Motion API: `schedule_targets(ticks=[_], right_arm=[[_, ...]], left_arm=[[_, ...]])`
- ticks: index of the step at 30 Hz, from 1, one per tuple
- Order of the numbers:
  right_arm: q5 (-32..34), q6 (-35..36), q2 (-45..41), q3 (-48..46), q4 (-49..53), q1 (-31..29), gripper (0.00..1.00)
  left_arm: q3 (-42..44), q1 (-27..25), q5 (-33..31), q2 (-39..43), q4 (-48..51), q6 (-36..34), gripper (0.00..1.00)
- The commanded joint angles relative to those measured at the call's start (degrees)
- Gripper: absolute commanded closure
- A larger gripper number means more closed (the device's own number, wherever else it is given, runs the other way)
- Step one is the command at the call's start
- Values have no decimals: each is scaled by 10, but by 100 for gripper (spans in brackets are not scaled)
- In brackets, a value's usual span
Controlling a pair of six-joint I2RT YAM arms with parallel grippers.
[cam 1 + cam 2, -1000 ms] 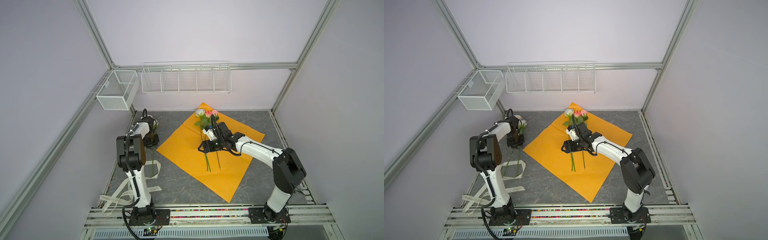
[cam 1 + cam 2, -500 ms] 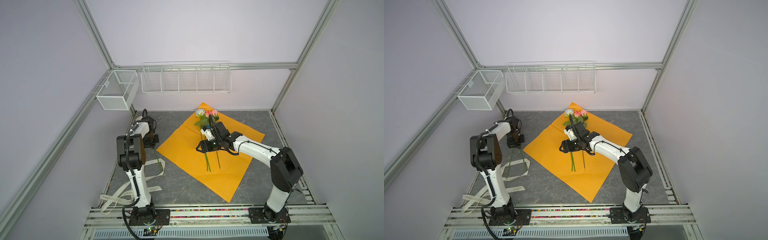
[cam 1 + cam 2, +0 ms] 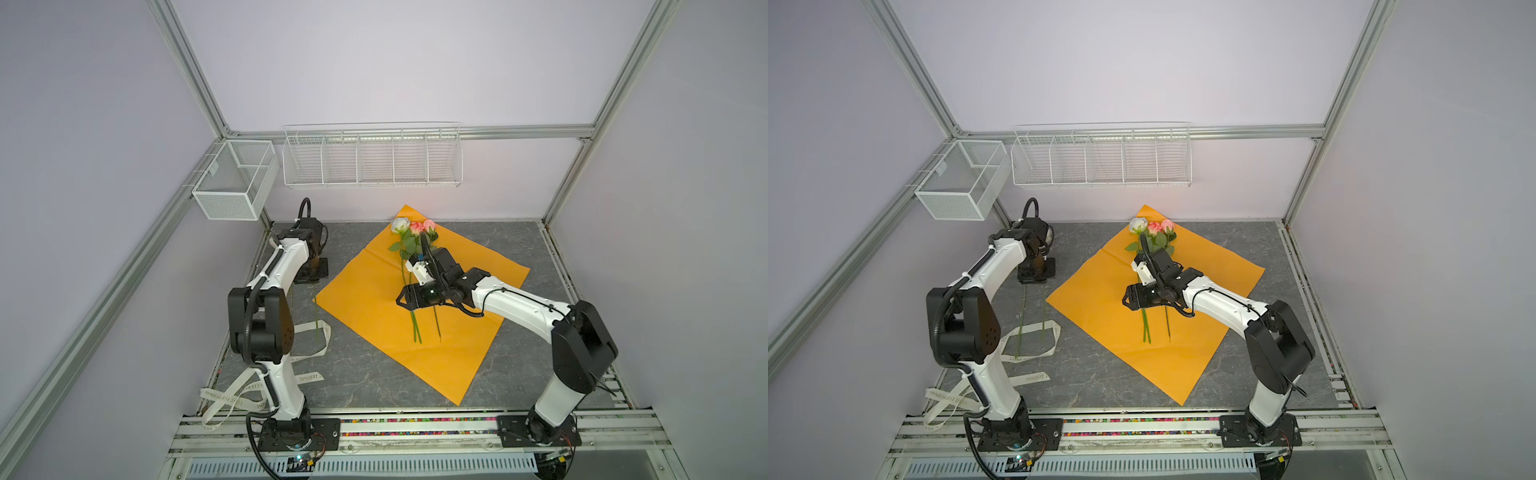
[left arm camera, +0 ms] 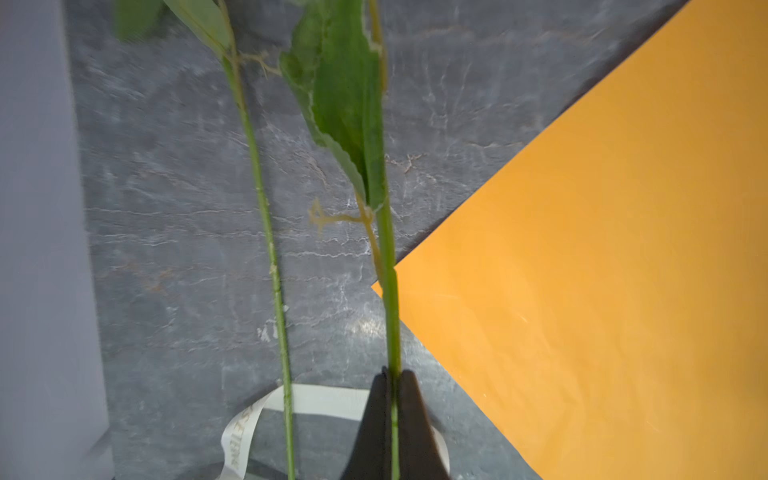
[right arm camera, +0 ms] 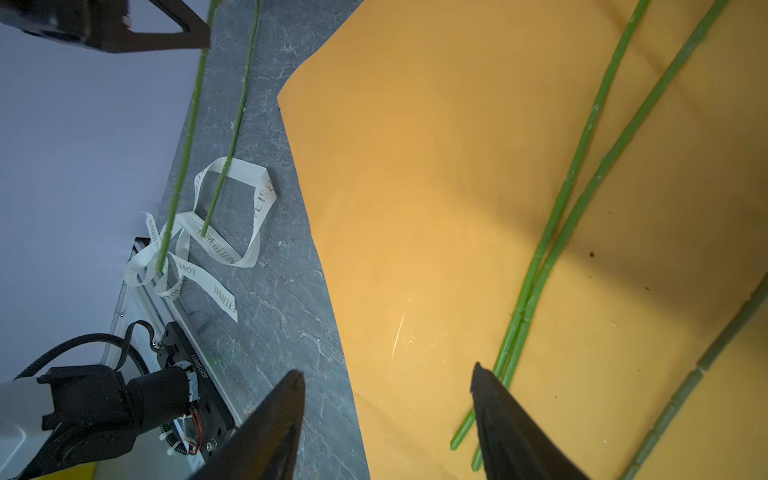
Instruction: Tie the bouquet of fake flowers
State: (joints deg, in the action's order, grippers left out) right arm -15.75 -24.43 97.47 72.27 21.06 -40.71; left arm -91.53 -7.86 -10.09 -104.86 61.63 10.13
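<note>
My left gripper is carrying the green flower stem, which points the same way as the roses on the orange paper. It should keep carrying the stem until the stem lies beside the roses.
Three roses of the bouquet of fake flowers lie on the orange paper, stems pointing toward the front. My right gripper hovers open over those stems, holding nothing. At the far left, my left gripper is shut on one green flower stem. A second loose stem lies beside it on the grey table. The flower heads of these two are mostly hidden behind the left arm.
A cream ribbon with printed lettering loops under the ends of the two left stems and trails to the front left corner. One white wire basket hangs on the back wall, another on the left wall. The left wall stands close to the left arm.
My left gripper has closed onto the flower stem at the far left. The right gripper has shifted slightly over the stems on the paper and stays open.
</note>
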Motion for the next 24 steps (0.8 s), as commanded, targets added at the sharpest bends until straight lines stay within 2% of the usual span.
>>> schedule_targets(ticks=[1, 2, 4, 6, 8, 13, 15, 18, 22, 24], right_arm=[[39, 2, -46, -28, 4, 0, 32], [52, 1, -56, -35, 7, 3, 33], [83, -8, -76, -47, 18, 7, 33], [111, -16, -100, -66, 26, 20, 32], [127, -23, -126, -87, 31, 40, 32], [132, -37, -188, -142, 41, 104, 32], [134, -32, -214, -158, 48, 129, 32], [135, -21, -240, -169, 64, 152, 31], [135, -9, -265, -180, 77, 171, 31], [135, -4, -269, -183, 82, 175, 30]], left_arm=[[-2, -30, -59, 45, 37, 28, 100], [-3, -37, -57, 56, 37, 35, 100], [-7, -49, -8, 71, 28, 49, 100], [-2, -64, 95, 80, -11, 59, 100], [5, -89, 156, 77, -54, 91, 100], [7, -185, 228, 20, -184, 179, 100], [-19, -220, 242, -23, -211, 198, 100], [-103, -265, 224, -110, -187, 196, 100], [-189, -293, 229, -190, -184, 198, 100], [-230, -297, 206, -216, -151, 205, 100]])
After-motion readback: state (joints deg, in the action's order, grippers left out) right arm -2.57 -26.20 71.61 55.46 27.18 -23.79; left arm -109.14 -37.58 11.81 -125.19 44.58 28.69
